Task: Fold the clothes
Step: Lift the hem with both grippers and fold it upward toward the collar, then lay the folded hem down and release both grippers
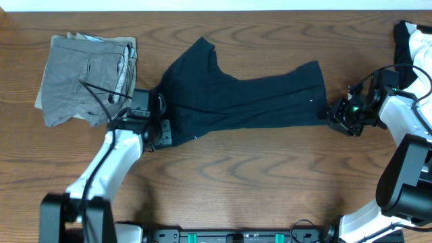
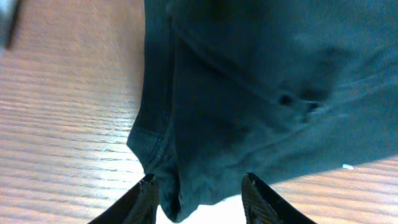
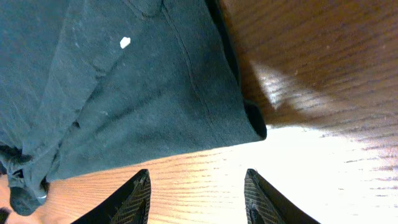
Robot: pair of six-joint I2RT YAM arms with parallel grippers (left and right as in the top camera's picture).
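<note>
My right gripper needs to move forward onto the hem's corner (image 3: 227, 118) before it closes and pulls, because its open fingers are over the wood (image 3: 198, 180), short of the T-shirt's hem.
The black-navy T-shirt (image 1: 250, 98) lies crumpled lengthwise across the middle of the table. My left gripper (image 1: 160, 128) is at its left end. In the left wrist view the jaws (image 2: 199, 186) are open, with a hanging fold of the shirt (image 2: 249, 93) between the fingertips and not pinched. My right gripper (image 1: 332, 113) sits just off the shirt's right edge. In the right wrist view the jaws (image 3: 198, 180) are open over bare wood, and the shirt's hem (image 3: 124, 93), with a small white fleck on it, lies just ahead.
Folded grey shorts with khaki trim (image 1: 88, 81) lie at the back left, close to my left arm. Black-and-white garments (image 1: 413, 40) are piled at the back right corner, behind my right arm. Wooden tabletop (image 1: 256, 175) shows in front of the shirt.
</note>
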